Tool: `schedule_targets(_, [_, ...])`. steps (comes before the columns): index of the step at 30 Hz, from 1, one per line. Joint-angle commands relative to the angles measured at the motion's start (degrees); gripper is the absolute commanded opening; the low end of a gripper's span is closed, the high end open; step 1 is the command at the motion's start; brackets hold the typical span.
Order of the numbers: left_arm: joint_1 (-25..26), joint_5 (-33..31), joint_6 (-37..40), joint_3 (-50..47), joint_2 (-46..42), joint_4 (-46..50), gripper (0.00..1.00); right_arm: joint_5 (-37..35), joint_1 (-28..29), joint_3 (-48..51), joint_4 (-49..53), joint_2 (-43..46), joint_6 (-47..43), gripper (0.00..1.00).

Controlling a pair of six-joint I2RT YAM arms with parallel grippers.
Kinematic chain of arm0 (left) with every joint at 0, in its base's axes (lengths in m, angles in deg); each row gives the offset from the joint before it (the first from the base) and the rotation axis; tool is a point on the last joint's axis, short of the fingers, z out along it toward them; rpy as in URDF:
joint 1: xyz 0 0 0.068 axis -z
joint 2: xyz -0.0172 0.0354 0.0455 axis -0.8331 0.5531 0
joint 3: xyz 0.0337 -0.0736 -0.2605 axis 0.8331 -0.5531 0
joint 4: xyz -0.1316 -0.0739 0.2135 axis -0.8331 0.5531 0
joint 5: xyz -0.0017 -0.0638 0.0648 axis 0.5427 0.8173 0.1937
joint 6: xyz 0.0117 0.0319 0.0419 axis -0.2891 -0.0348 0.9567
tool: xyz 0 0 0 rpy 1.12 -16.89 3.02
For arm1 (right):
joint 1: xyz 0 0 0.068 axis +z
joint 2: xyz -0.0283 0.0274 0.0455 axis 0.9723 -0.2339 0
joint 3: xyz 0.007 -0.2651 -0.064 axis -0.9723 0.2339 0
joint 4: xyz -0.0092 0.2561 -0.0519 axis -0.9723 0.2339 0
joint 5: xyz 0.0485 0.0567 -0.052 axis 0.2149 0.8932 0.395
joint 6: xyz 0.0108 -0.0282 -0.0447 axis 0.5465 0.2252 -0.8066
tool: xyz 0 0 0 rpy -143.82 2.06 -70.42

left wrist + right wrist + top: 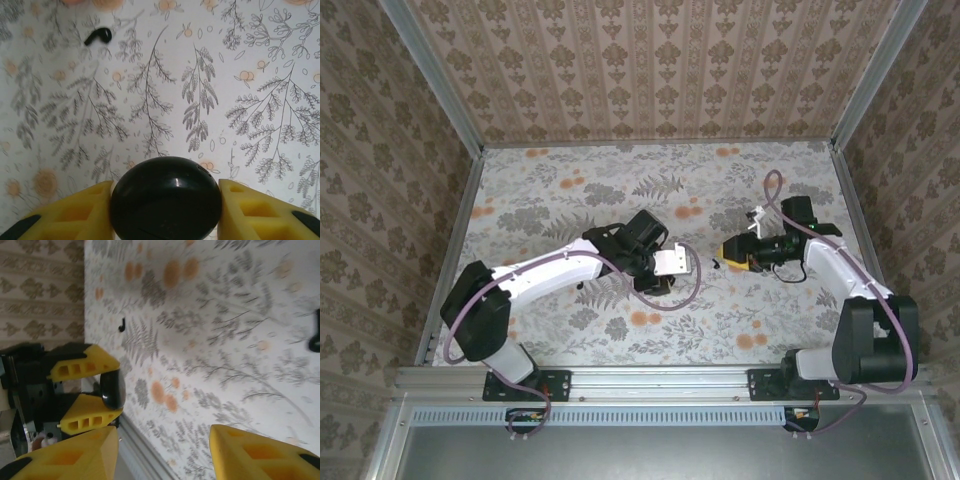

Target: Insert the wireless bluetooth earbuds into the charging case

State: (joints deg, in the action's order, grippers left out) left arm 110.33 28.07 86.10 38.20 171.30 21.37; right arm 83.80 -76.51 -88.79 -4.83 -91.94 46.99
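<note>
My left gripper is holding the black oval case with the case's loose end point(118, 389) sticking out toward my open right gripper, and it should keep holding until my right gripper closes on that end point(167, 166).
My left gripper point(165, 196) is shut on a glossy black oval charging case, held well above the floral tabletop. The same grip shows at the left of the right wrist view, the charging case sitting between the left gripper's yellow fingers point(85, 365). One small black earbud point(97, 35) lies on the table ahead and to the left of that gripper. In the right wrist view, one earbud point(121, 325) lies farther off, and a blurred one point(315, 337) sits at the frame's right edge. My right gripper point(164, 436) is open with nothing between its fingers. The charging case is in my left gripper.
From above, the left gripper point(665, 272) and right gripper point(722, 254) face each other near the table's middle, a short gap apart. Patterned walls enclose the table on three sides, and a metal rail point(660, 380) runs along the near edge.
</note>
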Motion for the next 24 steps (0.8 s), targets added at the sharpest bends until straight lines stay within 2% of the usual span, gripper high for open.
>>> schedule_targets(1, [-0.13,2.12,5.89,-1.79,-2.30,-3.80,0.36,6.27,3.53,0.67,0.45,-0.99,-2.19,0.49])
schedule_targets(5, [-0.03,1.88,6.13,-2.76,-3.05,-5.21,0.36,7.73,7.94,3.18,-4.14,-0.89,0.68,0.47])
schedule_targets(16, [0.62,3.25,5.60,-2.92,-3.75,-6.17,0.36,8.34,13.06,6.21,-15.77,0.65,8.31,0.48])
schedule_targets(24, [0.86,3.89,4.73,-3.45,-4.93,-7.21,0.36,9.35,16.08,5.35,-20.54,-0.83,9.89,0.48])
